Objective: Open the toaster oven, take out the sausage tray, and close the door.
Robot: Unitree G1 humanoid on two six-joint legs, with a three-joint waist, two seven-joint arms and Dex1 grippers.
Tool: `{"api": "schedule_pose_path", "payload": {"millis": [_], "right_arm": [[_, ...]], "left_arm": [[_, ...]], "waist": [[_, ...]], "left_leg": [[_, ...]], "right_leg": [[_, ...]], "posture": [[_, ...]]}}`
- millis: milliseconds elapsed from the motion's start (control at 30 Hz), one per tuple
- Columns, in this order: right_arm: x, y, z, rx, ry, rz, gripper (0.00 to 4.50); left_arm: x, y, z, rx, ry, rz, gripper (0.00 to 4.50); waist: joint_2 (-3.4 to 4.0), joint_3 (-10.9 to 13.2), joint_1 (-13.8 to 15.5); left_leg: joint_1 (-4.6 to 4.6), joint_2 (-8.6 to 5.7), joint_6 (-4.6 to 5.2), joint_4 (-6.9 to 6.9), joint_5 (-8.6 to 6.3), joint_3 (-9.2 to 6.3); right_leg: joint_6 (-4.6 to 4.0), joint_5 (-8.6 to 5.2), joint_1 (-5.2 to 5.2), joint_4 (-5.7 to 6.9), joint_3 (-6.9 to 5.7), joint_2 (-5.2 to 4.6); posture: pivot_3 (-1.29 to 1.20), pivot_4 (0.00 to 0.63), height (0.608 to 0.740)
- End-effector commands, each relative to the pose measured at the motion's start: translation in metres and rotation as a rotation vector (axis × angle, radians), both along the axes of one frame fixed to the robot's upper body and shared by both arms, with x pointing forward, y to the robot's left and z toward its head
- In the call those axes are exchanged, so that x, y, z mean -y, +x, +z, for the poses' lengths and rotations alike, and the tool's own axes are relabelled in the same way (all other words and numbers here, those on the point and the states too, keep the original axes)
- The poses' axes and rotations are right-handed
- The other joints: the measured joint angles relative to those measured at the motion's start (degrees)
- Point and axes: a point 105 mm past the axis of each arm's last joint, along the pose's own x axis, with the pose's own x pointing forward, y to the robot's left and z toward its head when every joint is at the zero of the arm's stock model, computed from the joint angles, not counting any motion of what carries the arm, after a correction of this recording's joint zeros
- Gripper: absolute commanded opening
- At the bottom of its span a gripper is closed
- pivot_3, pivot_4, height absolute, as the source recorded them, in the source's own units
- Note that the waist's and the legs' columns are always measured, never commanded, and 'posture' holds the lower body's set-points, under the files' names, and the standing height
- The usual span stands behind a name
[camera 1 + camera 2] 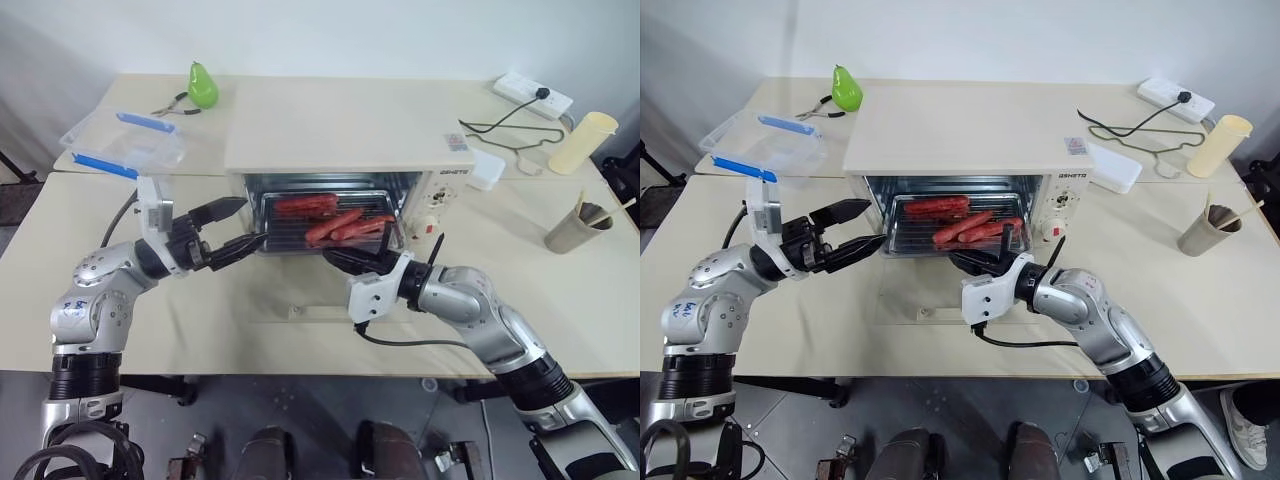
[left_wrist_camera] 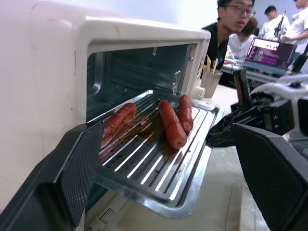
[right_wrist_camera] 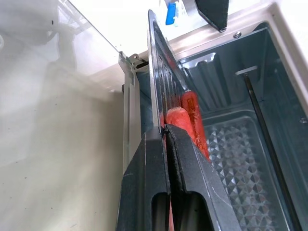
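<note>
I expect the red sausages (image 1: 347, 228) to stay on the silver sausage tray when I carry it by its edge, because the tray's raised rim (image 1: 290, 251) goes around them.
The cream-white toaster oven (image 1: 330, 140) stands mid-table with its door (image 1: 920, 295) folded down flat in front of it. The silver sausage tray (image 2: 163, 202) sticks partway out of the opening and carries several red sausages (image 1: 335, 225) on its rack. My right gripper (image 1: 342, 258) is shut on the tray's front rim, and the right wrist view shows its fingers (image 3: 159, 144) pinching the thin metal edge. My left gripper (image 1: 238, 226) hovers open beside the tray's left front corner with nothing between its fingers.
A clear plastic box with blue clips (image 1: 125, 140), a green pear (image 1: 203, 85) and pliers (image 1: 172, 108) lie at the back left. A power strip (image 1: 533, 95), a cream cup (image 1: 582, 142) and a paper cup with sticks (image 1: 575, 228) sit at the right. People (image 2: 231, 19) stand beyond the table.
</note>
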Motion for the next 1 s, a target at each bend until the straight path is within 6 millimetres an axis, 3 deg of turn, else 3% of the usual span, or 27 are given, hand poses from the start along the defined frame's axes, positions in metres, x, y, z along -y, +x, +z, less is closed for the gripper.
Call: {"api": "schedule_pose_path", "payload": {"millis": [33,200,367,733,1000], "right_arm": [[0.009,-0.011,0.003,0.016,-0.007,0.013,0.03],[0.019,-0.028,-0.003,0.004,-0.002,0.005,0.03],[0.022,-0.033,-0.004,0.012,-0.002,-0.008,0.03],[0.019,-0.035,-0.005,0.032,-0.003,0.011,0.03],[0.021,-0.034,-0.015,0.009,-0.025,0.017,0.03]], "left_arm": [[-0.012,0.009,0.004,0.018,0.006,0.067,4.5],[-0.01,0.016,0.001,0.011,0.001,0.069,4.5],[-0.008,0.014,-0.003,-0.016,0.01,0.047,4.5],[-0.021,-0.019,-0.02,-0.469,0.026,0.018,4.5],[-0.007,-0.028,-0.018,-0.69,-0.051,-0.009,4.5]], "waist": [[0.0,0.0,0.35],[-0.01,-0.01,1.21],[-0.02,0.0,0.78],[-0.03,0.0,-0.49],[-0.04,0.01,-0.36]], "left_leg": [[0.0,0.01,0.0,0.03,0.0,0.0],[-0.01,0.0,0.01,0.13,0.0,0.0],[-0.01,0.02,0.01,0.17,0.0,0.11],[-0.01,0.08,-0.01,0.03,-0.01,-0.05],[0.01,0.07,-0.01,0.04,-0.01,-0.18]], "right_leg": [[0.0,0.0,0.0,0.01,0.0,0.0],[0.0,0.0,0.04,0.02,0.02,0.0],[-0.01,0.0,-0.01,0.05,0.06,0.01],[-0.01,-0.01,-0.09,0.07,0.07,0.02],[-0.01,-0.01,-0.08,0.08,0.14,0.01]], "posture": [[0.0,0.15,0.74],[0.0,0.15,0.74],[0.0,0.15,0.74],[0.0,0.15,0.74],[0.0,0.15,0.74]]}}
